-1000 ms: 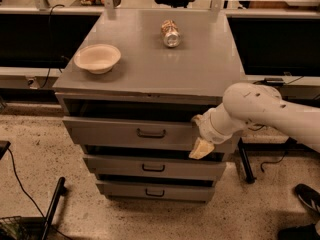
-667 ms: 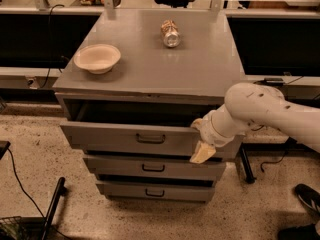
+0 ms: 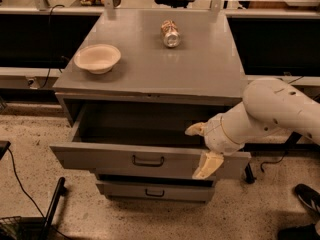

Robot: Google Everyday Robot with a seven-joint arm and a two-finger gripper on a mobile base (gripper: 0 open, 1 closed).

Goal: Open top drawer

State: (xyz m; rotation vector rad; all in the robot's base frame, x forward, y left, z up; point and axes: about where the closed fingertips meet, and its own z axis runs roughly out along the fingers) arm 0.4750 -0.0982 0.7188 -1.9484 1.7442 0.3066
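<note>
The drawer is only partway out and my gripper straddles the front panel's end, so I should lift clear, reach inside (image 3: 180,141) and push the panel from behind.
The top drawer (image 3: 100,159) of the grey cabinet is pulled well out, and its dark inside shows. Its tall front panel carries a small dark centre handle (image 3: 148,161). My gripper (image 3: 202,148) is at the right end of that panel. One cream finger (image 3: 196,129) reaches over the top edge into the drawer, and the other (image 3: 207,166) hangs in front of the panel. The fingers stand apart with the panel's edge between them. My white arm (image 3: 270,109) comes in from the right.
A shallower lower drawer (image 3: 155,191) is shut beneath. On the cabinet top (image 3: 200,69) a white bowl (image 3: 97,58) sits at the left and a can (image 3: 170,33) lies at the back. A black cable (image 3: 20,184) and a dark post (image 3: 52,204) are on the floor at the left.
The top drawer has slid further out toward the camera, and the gripper has moved with it at the panel's right end.
</note>
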